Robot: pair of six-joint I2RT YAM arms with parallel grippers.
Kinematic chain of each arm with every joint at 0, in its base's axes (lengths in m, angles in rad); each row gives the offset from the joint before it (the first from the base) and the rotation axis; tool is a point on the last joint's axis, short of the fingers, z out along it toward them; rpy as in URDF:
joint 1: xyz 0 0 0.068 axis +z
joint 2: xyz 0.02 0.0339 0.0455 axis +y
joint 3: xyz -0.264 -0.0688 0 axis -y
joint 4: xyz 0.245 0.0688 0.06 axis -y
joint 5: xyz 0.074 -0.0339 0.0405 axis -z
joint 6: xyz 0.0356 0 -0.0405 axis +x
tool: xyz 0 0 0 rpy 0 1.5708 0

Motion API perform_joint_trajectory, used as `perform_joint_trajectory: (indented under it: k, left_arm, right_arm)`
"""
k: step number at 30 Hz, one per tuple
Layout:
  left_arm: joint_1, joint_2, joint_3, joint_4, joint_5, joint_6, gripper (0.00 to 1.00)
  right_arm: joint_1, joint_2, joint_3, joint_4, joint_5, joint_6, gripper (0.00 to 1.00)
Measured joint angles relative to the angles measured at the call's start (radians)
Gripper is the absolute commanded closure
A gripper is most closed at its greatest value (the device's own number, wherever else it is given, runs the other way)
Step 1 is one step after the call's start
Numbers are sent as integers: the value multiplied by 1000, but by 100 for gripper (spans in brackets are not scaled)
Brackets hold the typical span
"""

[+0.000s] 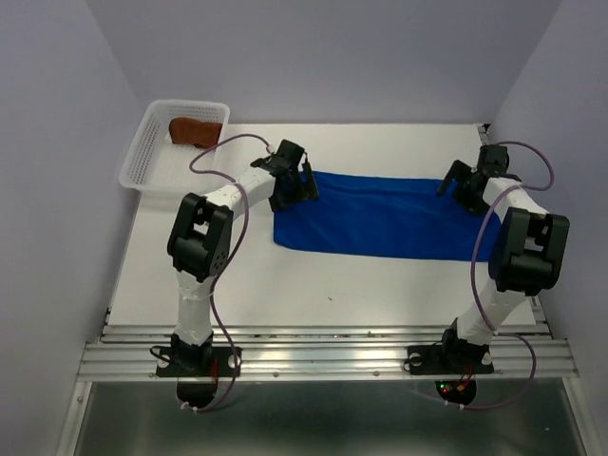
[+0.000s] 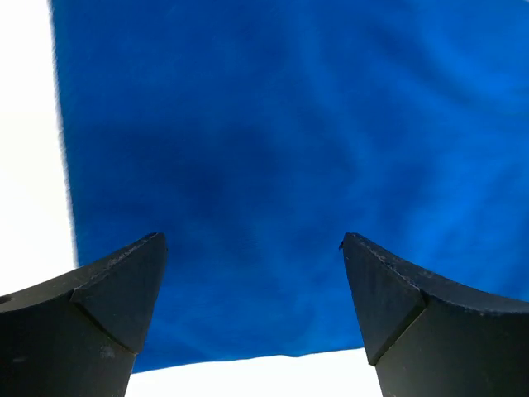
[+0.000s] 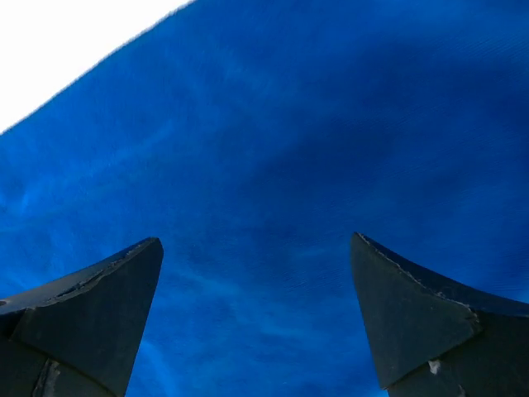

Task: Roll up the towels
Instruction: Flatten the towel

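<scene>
The blue towel still has soft creases, and my left gripper is hanging inward of the towel's far left corner. Next, my left gripper grabs that corner and pulls the towel straight.
A blue towel lies flat and spread out across the white table, long side running left to right. My left gripper hangs open over the towel's far left corner; in the left wrist view blue cloth fills the gap between the jaws, with the towel's edges just below and at the left. My right gripper hangs open over the towel's far right end; in the right wrist view the cloth fills the gap. Neither holds anything.
A white mesh basket stands at the back left corner of the table with a rolled brown towel inside. Grey walls close in the back and both sides. A metal rail runs along the near edge.
</scene>
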Motion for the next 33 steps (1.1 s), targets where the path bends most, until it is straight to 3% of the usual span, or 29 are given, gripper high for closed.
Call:
perform_joint_trajectory:
  k: [6, 11, 21, 27, 33]
  left_arm:
    - [29, 0, -132, -20, -16, -3, 1]
    - [61, -100, -282, 16, -36, -14, 1]
    - [115, -264, -494, -19, -59, -18, 1]
    - [123, -286, -448, -182, -132, -14, 1]
    - [166, -250, -141, -192, -177, -18, 1]
  right_arm:
    - [95, 15, -45, 16, 6, 51, 0]
    - [184, 14, -138, 33, 7, 93, 0]
    - [273, -122, -296, 59, -40, 147, 0]
    - [283, -209, -293, 5, -48, 141, 0]
    - [256, -215, -114, -18, 93, 153, 0]
